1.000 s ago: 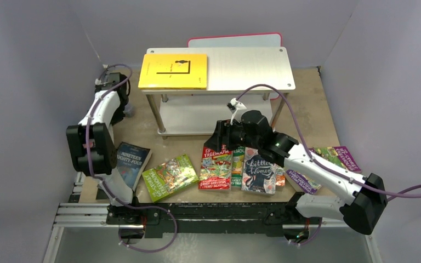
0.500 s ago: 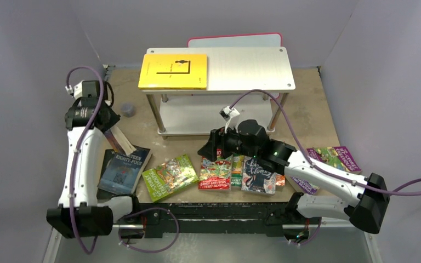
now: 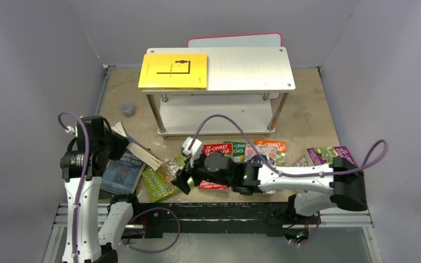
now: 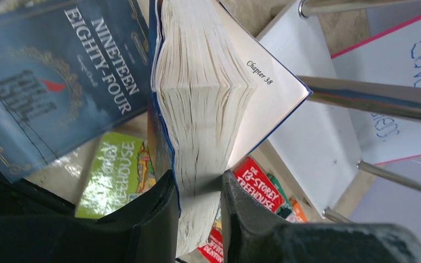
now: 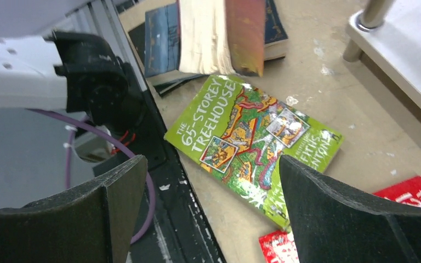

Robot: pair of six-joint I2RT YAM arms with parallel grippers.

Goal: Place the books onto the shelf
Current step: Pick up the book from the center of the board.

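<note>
My left gripper has the thick paperback (image 5: 246,35) between its fingers, and the page edges (image 5: 204,41) fan apart at its loose end. They will be pressed together when my right gripper closes on that end to take the book over.
My left gripper (image 3: 120,144) (image 4: 200,211) is shut on a thick paperback (image 3: 137,149) (image 4: 203,104) held off the table, its pages fanned and open at a chapter page. Below it lies the dark blue "Nineteen Eighty-Four" (image 3: 121,171) (image 4: 60,82). My right gripper (image 3: 182,181) (image 5: 214,219) hangs open low over the green "65-Storey Treehouse" book (image 3: 161,183) (image 5: 252,139), nothing between its fingers. The shelf (image 3: 246,68) stands at the back with a yellow book (image 3: 174,71) on its top board. Red (image 3: 217,149), orange (image 3: 271,146) and purple-green (image 3: 331,155) books lie on the table.
A pink-edged white board (image 3: 234,39) leans behind the shelf. A small grey cap (image 3: 126,109) sits left of the shelf legs. The black base rail (image 3: 214,211) runs along the near edge, close under the right gripper. Grey walls close in both sides.
The left arm has swung toward the near edge and up with the paperback in its jaws. The right arm has moved left and lower, over the green book, and its jaws have opened wider.
</note>
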